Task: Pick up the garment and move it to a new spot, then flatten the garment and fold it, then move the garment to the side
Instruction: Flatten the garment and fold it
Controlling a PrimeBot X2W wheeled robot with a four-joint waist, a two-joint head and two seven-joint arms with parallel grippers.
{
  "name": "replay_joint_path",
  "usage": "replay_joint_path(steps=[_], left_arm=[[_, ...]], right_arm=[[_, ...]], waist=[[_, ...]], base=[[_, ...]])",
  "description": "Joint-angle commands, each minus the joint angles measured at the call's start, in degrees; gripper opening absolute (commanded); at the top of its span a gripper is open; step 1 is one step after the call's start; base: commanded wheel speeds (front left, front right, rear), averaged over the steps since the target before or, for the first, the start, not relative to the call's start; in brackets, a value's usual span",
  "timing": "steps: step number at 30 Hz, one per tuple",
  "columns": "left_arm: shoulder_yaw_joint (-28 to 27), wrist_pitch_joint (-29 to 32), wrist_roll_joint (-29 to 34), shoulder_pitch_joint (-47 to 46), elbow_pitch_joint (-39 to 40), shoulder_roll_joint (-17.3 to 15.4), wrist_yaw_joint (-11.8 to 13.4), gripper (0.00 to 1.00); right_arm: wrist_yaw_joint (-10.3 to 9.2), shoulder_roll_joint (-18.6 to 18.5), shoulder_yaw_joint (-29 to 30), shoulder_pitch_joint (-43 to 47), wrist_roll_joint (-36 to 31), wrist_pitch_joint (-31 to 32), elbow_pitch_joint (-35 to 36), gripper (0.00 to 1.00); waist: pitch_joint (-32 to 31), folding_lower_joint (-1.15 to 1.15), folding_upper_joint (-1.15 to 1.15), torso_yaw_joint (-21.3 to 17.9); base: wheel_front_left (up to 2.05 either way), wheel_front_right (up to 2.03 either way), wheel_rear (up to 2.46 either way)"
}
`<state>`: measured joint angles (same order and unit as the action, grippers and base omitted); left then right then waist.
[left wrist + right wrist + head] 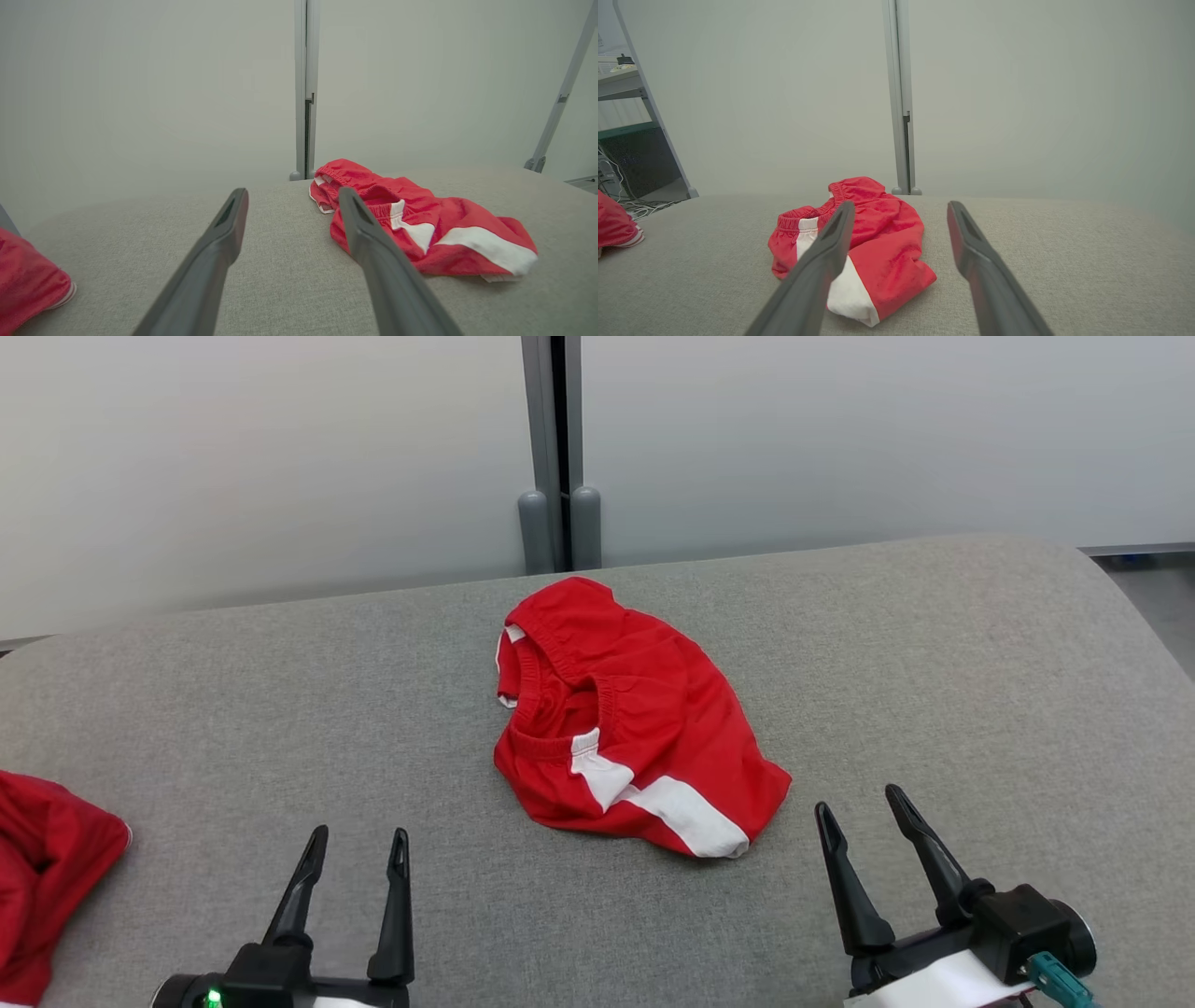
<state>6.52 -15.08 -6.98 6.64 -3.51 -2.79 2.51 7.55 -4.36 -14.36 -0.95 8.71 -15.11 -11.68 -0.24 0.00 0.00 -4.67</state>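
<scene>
The garment (683,717) will straighten along the white side stripe (623,789) when I pull the garment's ends apart, because that stripe is bent between the garment's waistband and hem.
The garment (635,714) is a pair of red shorts with a white side stripe, lying crumpled in the middle of the grey padded surface (934,663). In the left wrist view the garment (420,219) sits ahead and to the right; in the right wrist view the garment (873,233) lies ahead and to the left. My left gripper (358,843) stands open at the lower left, nearer than the garment and apart from it. My right gripper (861,800) is open at the lower right, just right of the garment's striped corner, holding nothing.
A second red piece of cloth (47,868) lies at the surface's left edge. A pale wall with a grey vertical post (558,457) stands behind. The surface's far right corner curves down toward the floor (1158,588).
</scene>
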Motion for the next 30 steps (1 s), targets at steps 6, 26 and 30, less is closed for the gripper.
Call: replay_joint_path(steps=[6, 26, 30], left_arm=[[3.15, -0.07, 4.47, -6.36, -2.60, -0.94, -3.00, 1.00], [24.57, 43.99, 8.55, -37.20, -2.64, -9.35, -9.92, 1.00], [25.35, 48.05, 6.74, -36.98, -0.08, -11.49, -9.94, 1.00]], right_arm=[[-0.12, -0.53, -0.05, -1.26, 0.12, -0.01, 0.47, 1.00], [-0.12, -0.44, 1.68, -8.79, 0.20, -0.01, 2.27, 1.00], [-0.12, -0.05, 1.91, -9.36, 0.41, -0.01, 2.30, 1.00]], waist=[[2.76, 0.00, 0.00, -1.67], [18.99, 0.00, 0.00, -7.17], [19.41, 0.00, 0.00, -8.02]], base=[[0.00, 0.00, 0.00], [0.00, 0.00, 0.00], [0.00, 0.00, 0.00]])
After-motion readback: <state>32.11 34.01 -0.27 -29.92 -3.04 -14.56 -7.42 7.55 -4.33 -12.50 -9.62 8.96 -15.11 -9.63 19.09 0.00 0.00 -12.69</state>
